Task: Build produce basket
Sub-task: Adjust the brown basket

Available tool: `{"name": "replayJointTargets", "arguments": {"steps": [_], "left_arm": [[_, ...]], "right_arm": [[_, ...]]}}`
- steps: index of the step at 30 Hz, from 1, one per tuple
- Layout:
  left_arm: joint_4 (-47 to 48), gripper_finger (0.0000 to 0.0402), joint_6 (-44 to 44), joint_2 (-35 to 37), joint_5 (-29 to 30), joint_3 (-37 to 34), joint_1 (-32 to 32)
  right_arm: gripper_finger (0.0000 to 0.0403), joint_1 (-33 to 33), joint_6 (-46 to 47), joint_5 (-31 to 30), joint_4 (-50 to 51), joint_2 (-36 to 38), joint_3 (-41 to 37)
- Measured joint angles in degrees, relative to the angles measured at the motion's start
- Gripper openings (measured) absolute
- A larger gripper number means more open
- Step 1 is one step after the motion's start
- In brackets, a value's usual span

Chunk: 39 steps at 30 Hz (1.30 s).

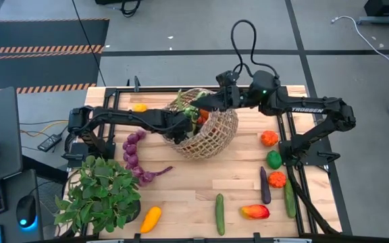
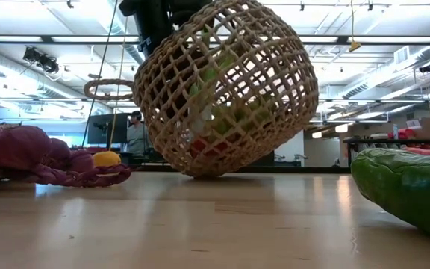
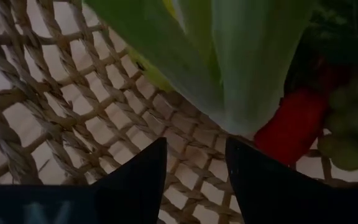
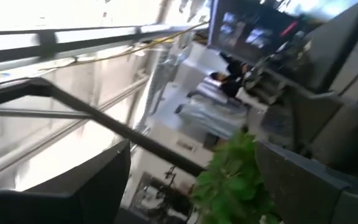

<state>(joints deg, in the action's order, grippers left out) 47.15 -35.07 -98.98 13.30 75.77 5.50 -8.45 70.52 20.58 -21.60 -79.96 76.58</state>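
Note:
The basket is leaning on its lower edge [image 2: 206,174] with both grippers at its opening, so the robot should stand it upright and move the right gripper back before adjusting the leek [image 2: 204,93].
The tan open-weave basket [image 1: 211,131] lies tipped, its mouth toward the table's far left. It rests on its lower side [image 2: 207,172] and one loop handle [image 2: 107,90] sticks out to the left. Inside lie a leek [image 3: 229,56], a red pepper [image 3: 294,121] and grapes [image 3: 350,124]. My left gripper [image 1: 177,133] reaches in through the mouth. Its fingers stand open [image 3: 196,180] over the woven wall, just short of the leek. My right gripper [image 1: 206,101] hovers at the basket's far rim, open wide [image 4: 191,180] and pointing slightly upward, with only the room between its fingers. My left gripper is inside the basket, and I cannot tell whether its fingers touch the weave or the leek. My right gripper has nothing between its fingers, and I cannot tell whether a finger's outer side rests against the basket's far rim.
Loose produce lies around the basket: purple string [image 1: 137,155] to its left, a yellow squash [image 1: 150,218] and a cucumber [image 1: 219,214] near the front, and oranges [image 1: 269,138], a green apple [image 1: 273,158] and another cucumber [image 1: 289,199] on the right. A leafy potted plant [image 1: 100,192] fills the near-left corner.

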Motion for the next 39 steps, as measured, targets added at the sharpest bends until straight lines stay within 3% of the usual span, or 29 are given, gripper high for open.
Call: {"name": "replayJointTargets", "arguments": {"steps": [7,14,23,30,35,39], "left_arm": [[4.7,0.0172,0.1,0.1,-0.3,0.1,2.5],[5.6,0.0171,-0.2,0.1,-0.3,0.1,5.9],[4.2,0.0171,2.5,0.1,-0.2,0.1,8.9],[4.7,0.0172,7.1,0.0,0.2,-0.1,9.2],[3.0,0.0172,8.5,0.2,0.1,0.0,9.2],[5.4,0.0172,11.5,0.4,-0.9,2.3,9.2]], "right_arm": [[0.0348,-4.3,3.3,6.6,-10.3,0.6,-0.1],[0.0348,-11.9,5.3,14.5,-10.1,1.9,-0.1],[0.0348,-18.5,18.2,25.5,-11.7,1.9,-0.1],[0.0348,-20.8,26.4,23.7,-18.5,3.4,0.1],[0.0348,-22.2,20.8,23.2,-14.4,4.9,0.0],[0.0348,-22.1,6.5,24.6,1.5,5.7,0.0]]}}
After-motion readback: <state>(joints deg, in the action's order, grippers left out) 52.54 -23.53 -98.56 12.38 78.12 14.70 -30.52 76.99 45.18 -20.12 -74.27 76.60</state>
